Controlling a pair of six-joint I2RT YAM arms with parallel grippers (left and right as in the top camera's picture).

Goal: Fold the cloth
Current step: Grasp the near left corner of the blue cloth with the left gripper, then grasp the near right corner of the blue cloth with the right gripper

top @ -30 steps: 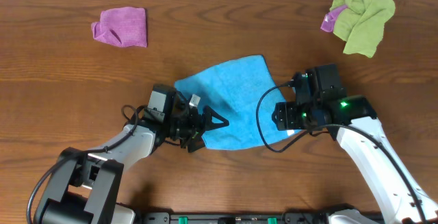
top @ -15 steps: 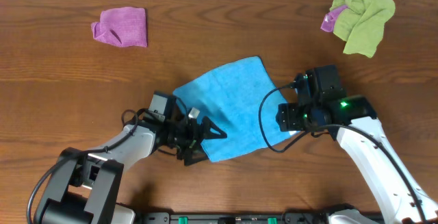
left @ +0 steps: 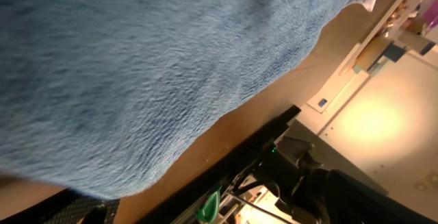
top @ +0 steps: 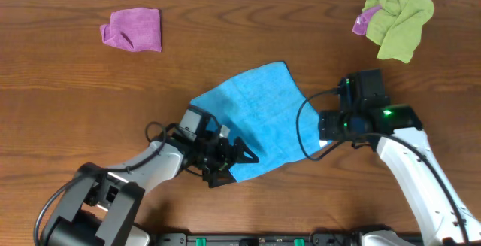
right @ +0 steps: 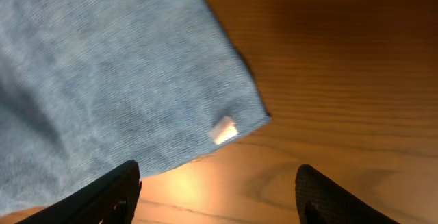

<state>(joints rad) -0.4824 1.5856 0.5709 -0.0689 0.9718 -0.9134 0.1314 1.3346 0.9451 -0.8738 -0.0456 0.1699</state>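
Note:
The blue cloth's near edge slants away toward the white tag, so next my left gripper should grip the cloth's near corner and move it to straighten that edge before folding.
The blue cloth lies spread as a tilted square on the wooden table. My left gripper is at its near left corner, open at the cloth's edge. In the left wrist view the cloth fills most of the frame, and the open fingers show at the bottom corners. My right gripper is just off the cloth's right corner. It is open and empty, with its fingers wide apart over bare wood. The cloth's corner with a white tag lies just ahead of it.
A crumpled purple cloth lies at the back left. A green cloth with a small purple piece lies at the back right. The table's front edge runs close behind my left gripper.
My left gripper has moved right and toward the front edge, dragging the cloth's near corner with it, so the cloth has turned. My right arm has shifted slightly right, off the cloth.

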